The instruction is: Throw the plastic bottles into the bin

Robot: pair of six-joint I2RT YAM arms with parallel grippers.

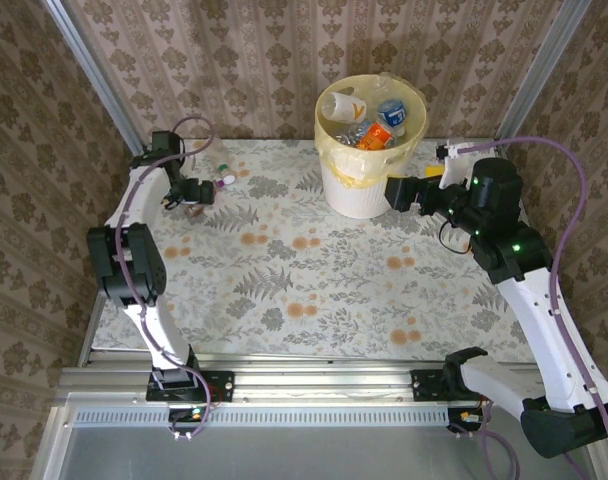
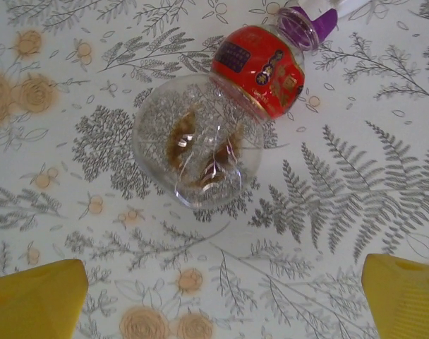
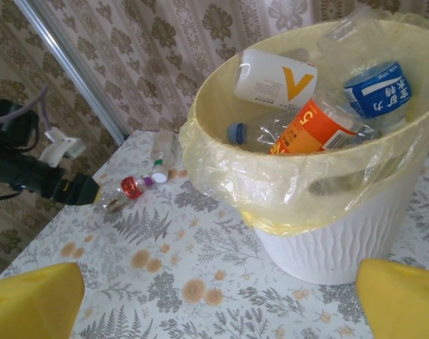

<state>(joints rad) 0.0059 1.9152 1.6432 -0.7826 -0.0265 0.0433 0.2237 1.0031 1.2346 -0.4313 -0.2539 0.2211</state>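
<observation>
My gripper will lift the bottle with the red label (image 2: 259,70), and brown dregs will stay low inside it, because brown streaks (image 2: 219,159) show in the bottle's base.
A small clear bottle (image 2: 200,141) with a red label and a purple cap lies on the flowered table, just ahead of my left gripper (image 2: 218,304). That gripper is open, its yellow fingertips (image 2: 34,296) wide apart with only tablecloth between them. In the top view the left gripper (image 1: 196,193) hovers at the far left by this bottle (image 1: 212,186). A second clear bottle (image 3: 160,159) with a white cap lies beyond it. The pale yellow bin (image 1: 334,160) holds several bottles, among them an orange-labelled bottle (image 3: 313,131). My right gripper (image 3: 214,304) is open, close to the bin's whitish wall (image 3: 327,240).
A thin yellow liner bag hangs over the bin's rim (image 3: 221,162). Patterned walls and metal posts (image 1: 94,80) close in the table on three sides. The right gripper (image 1: 399,192) sits right beside the bin's right side.
</observation>
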